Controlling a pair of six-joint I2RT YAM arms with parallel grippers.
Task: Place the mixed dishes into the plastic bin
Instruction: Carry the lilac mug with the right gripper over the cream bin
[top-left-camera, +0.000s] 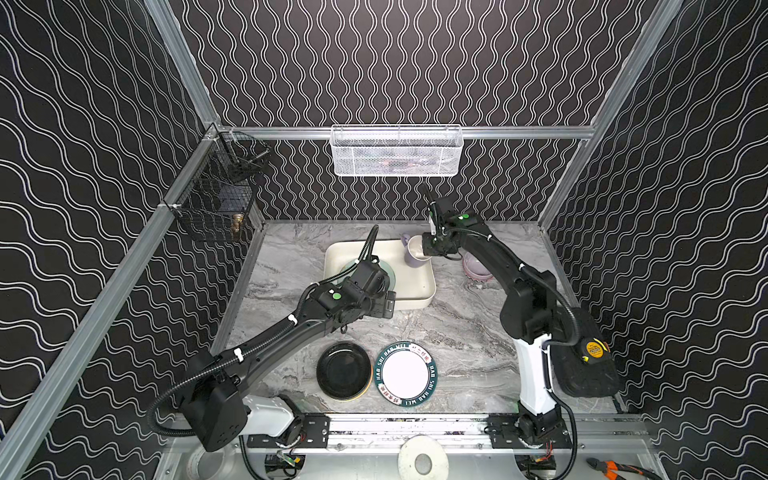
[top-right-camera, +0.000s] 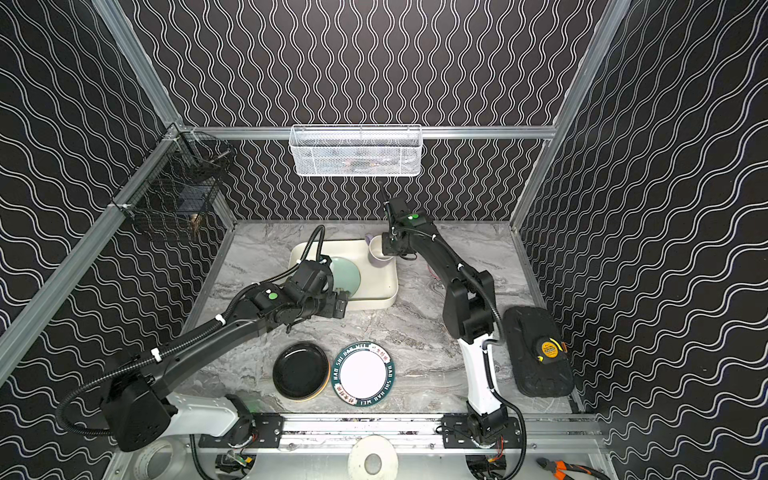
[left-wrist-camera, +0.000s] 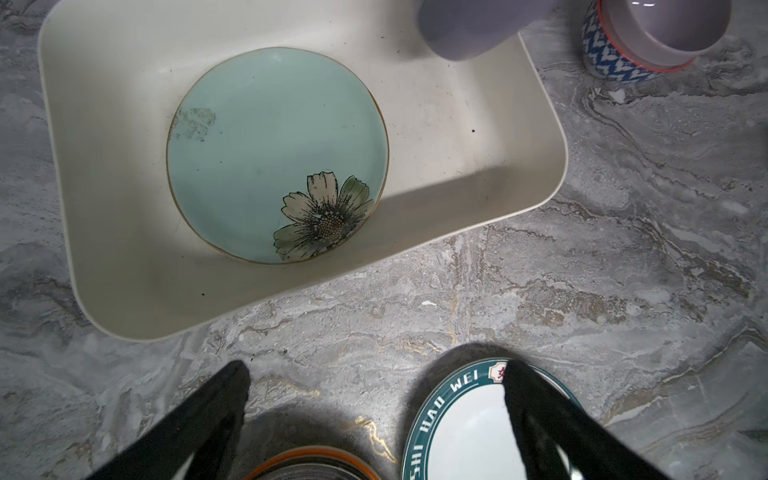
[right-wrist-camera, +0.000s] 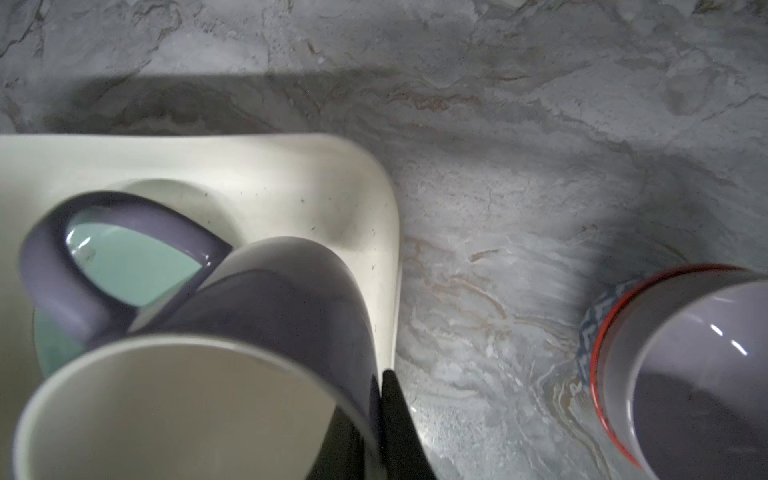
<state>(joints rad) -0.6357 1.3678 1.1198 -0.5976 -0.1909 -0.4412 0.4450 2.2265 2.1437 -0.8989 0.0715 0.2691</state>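
Observation:
The lavender mug hangs tight over the bin's side (right-wrist-camera: 389, 324), so the robot's right gripper should pull the mug inward next to the mint-green plate before letting go of it.
The cream plastic bin (top-left-camera: 415, 286) (left-wrist-camera: 457, 124) sits at the table's back middle with a mint-green floral plate (top-right-camera: 345, 276) (left-wrist-camera: 276, 153) lying flat in it. My right gripper (top-left-camera: 428, 251) (right-wrist-camera: 380, 378) is shut on the wall of a lavender mug (top-left-camera: 415, 251) (right-wrist-camera: 270, 291), held tilted over the bin's far right corner. My left gripper (top-left-camera: 389, 305) (left-wrist-camera: 374, 368) hangs open and empty over the table just in front of the bin. A black plate (top-left-camera: 343, 370) on an orange one and a white plate with a lettered green rim (top-left-camera: 405, 374) lie near the front edge.
A lavender bowl (top-left-camera: 476, 266) (left-wrist-camera: 660, 29) nested in a patterned bowl (left-wrist-camera: 606, 62) stands right of the bin. A white mesh basket (top-left-camera: 397, 151) hangs on the back wall, a black wire basket (top-left-camera: 216, 195) at left. A black case with a tape measure (top-left-camera: 592, 349) lies at right.

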